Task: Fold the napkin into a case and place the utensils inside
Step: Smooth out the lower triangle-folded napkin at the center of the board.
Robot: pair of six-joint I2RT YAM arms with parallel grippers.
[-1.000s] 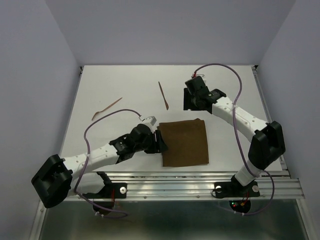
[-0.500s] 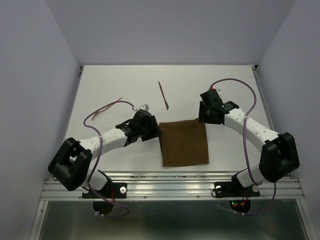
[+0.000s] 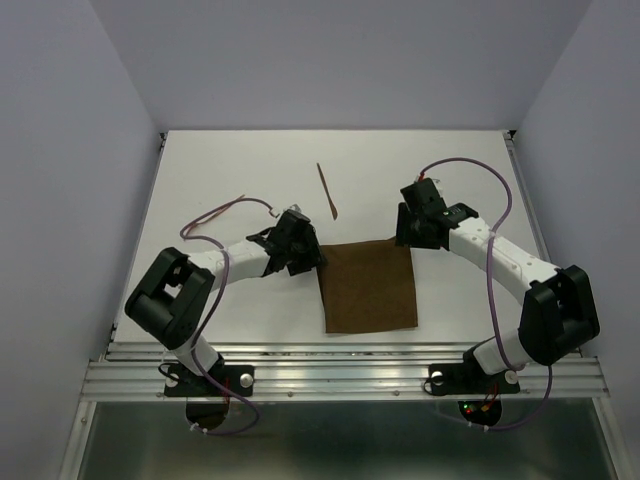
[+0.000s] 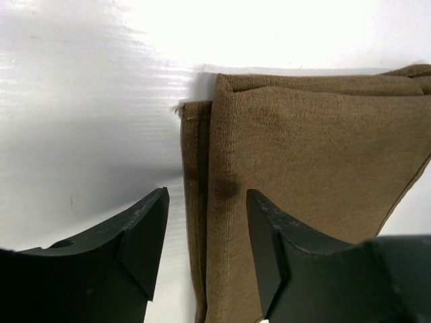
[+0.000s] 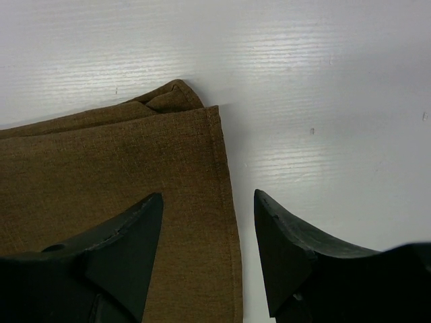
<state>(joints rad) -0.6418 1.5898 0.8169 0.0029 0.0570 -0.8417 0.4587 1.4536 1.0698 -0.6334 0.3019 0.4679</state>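
Note:
A lower layer pokes out beyond the napkin's side edge while my left gripper is short of the napkin's far corner, so I should pinch both layers there.
The dark brown napkin lies flat, folded to a rectangle, near the table's front middle. My left gripper hovers at its far left corner. In the left wrist view, that gripper is open, with its fingers straddling the layered left edge of the napkin. My right gripper is over the far right corner. In the right wrist view it is open astride the hemmed right edge of the napkin. One reddish-brown utensil lies behind the napkin. The other utensil lies at the back left, beside my left arm's cable.
The white table is walled on three sides. A metal rail runs along its near edge. Purple cables loop above both arms.
My left gripper slid from the napkin's near-left side up to its far left corner. My right gripper came forward from the back of the table to the far right corner. Both stay open.

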